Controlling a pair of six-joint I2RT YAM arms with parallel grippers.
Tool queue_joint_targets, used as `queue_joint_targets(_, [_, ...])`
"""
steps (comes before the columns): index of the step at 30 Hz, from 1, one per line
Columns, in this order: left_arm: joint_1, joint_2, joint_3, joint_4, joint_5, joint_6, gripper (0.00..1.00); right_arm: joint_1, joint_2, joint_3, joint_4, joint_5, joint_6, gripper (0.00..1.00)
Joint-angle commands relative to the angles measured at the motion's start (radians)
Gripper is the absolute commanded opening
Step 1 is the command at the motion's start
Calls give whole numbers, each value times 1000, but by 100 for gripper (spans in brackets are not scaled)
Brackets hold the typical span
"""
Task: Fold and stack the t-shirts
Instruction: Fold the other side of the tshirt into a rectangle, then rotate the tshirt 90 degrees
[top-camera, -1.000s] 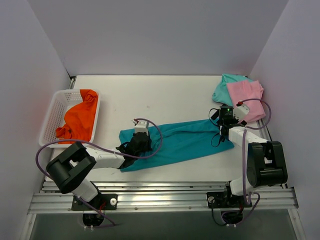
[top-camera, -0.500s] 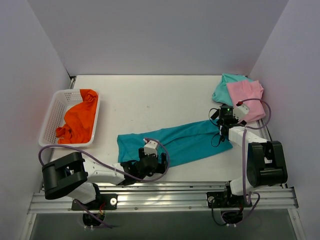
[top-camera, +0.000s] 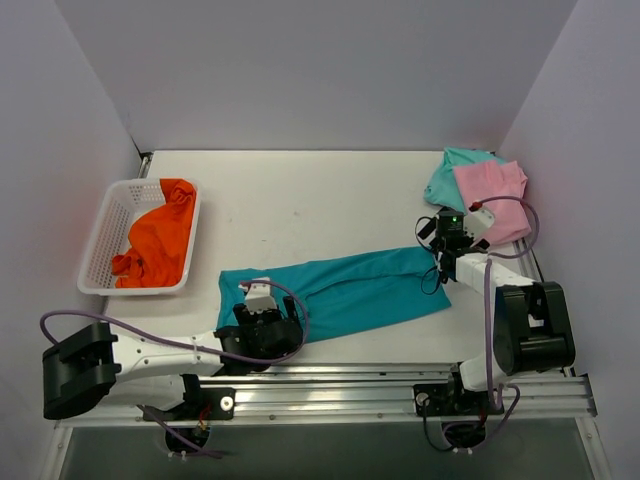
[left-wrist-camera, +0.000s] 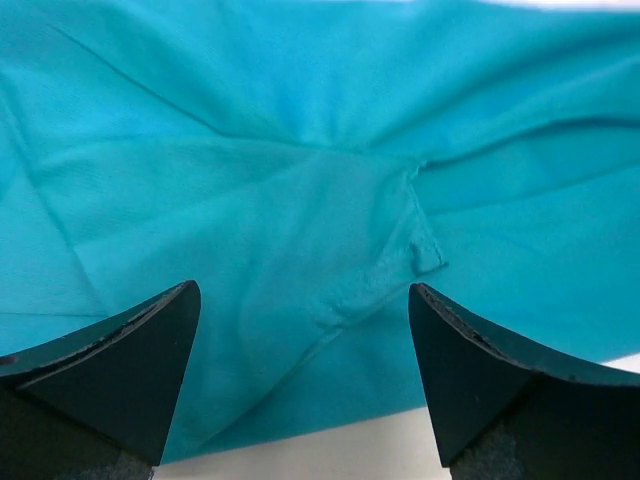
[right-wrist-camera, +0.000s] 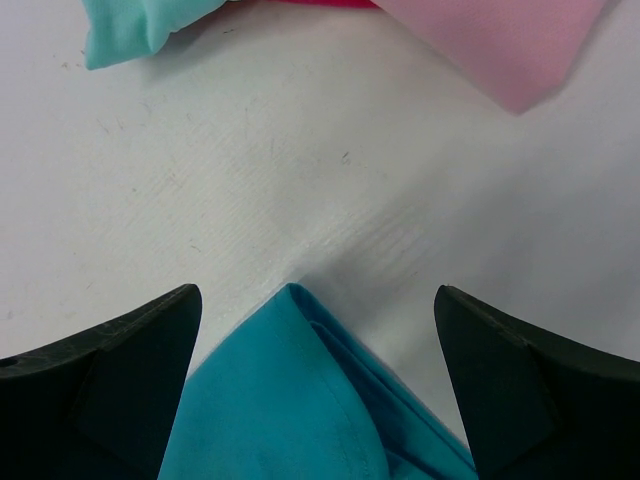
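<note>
The teal t-shirt (top-camera: 370, 285) is lying crosswise in front of me. Next, my left gripper swings its basket-side end (top-camera: 230, 285) to the back while my right gripper pulls the other end close.
A large teal t-shirt (top-camera: 350, 288) lies spread lengthwise across the near half of the table. My left gripper (top-camera: 268, 322) hovers open over its near left part; in the left wrist view the teal cloth (left-wrist-camera: 300, 180) with a seam fills the space under the open gripper (left-wrist-camera: 300, 292). My right gripper (top-camera: 440, 258) stands open over the shirt's far right corner (right-wrist-camera: 290, 380), nothing pinched between its jaws. A pink t-shirt (top-camera: 492, 198) lies on a mint-green one (top-camera: 448, 175) at the back right. An orange t-shirt (top-camera: 160, 238) lies in the basket.
The white lattice basket (top-camera: 103, 228) stands at the left edge of the table. In the right wrist view the mint-green shirt (right-wrist-camera: 130, 25) and the pink shirt (right-wrist-camera: 500, 40) lie just beyond the gripper. Grey walls enclose three sides.
My left gripper let go of the teal shirt's left end and moved toward the near edge, then left. The shirt's left end now lies spread further left. The right gripper barely moved.
</note>
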Motion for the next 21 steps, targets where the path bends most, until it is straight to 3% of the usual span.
queue_joint_targets(1, [4, -85, 38, -114, -124, -65, 94, 57, -37, 2, -2, 28, -7, 97])
queue_joint_targets(5, [5, -163, 12, -108, -148, -54, 94, 139, -74, 11, -12, 45, -13, 89])
queue_joint_targets(8, [21, -187, -15, -69, -145, -40, 94, 204, -79, 3, 13, 20, -16, 68])
queue_joint_targets(9, [28, -177, -18, -59, -138, -40, 95, 212, -73, -1, 23, 3, -18, 54])
queue_joint_targets(11, [45, -157, -15, -56, -131, -46, 96, 218, -47, -15, 43, -27, -12, 40])
queue_joint_targets(12, [53, -131, -12, -56, -119, -57, 96, 223, -36, -17, 47, -32, -3, 23])
queue_joint_targets(14, [79, -83, -8, -46, -105, -68, 96, 229, 1, -26, 53, -37, 7, 3])
queue_joint_targets(16, [107, -51, -8, -20, -69, -72, 100, 236, 29, -37, 66, -38, 17, 0])
queue_joint_targets(18, [152, -10, -15, 16, -41, -74, 86, 241, 38, -61, 71, -27, 33, 0])
queue_joint_targets(19, [166, 7, -27, 30, -14, -68, 67, 246, 36, -83, 77, -12, 49, 0])
queue_joint_targets(21, [209, 21, -47, 104, 10, -49, 51, 247, 27, -104, 85, -3, 62, 0])
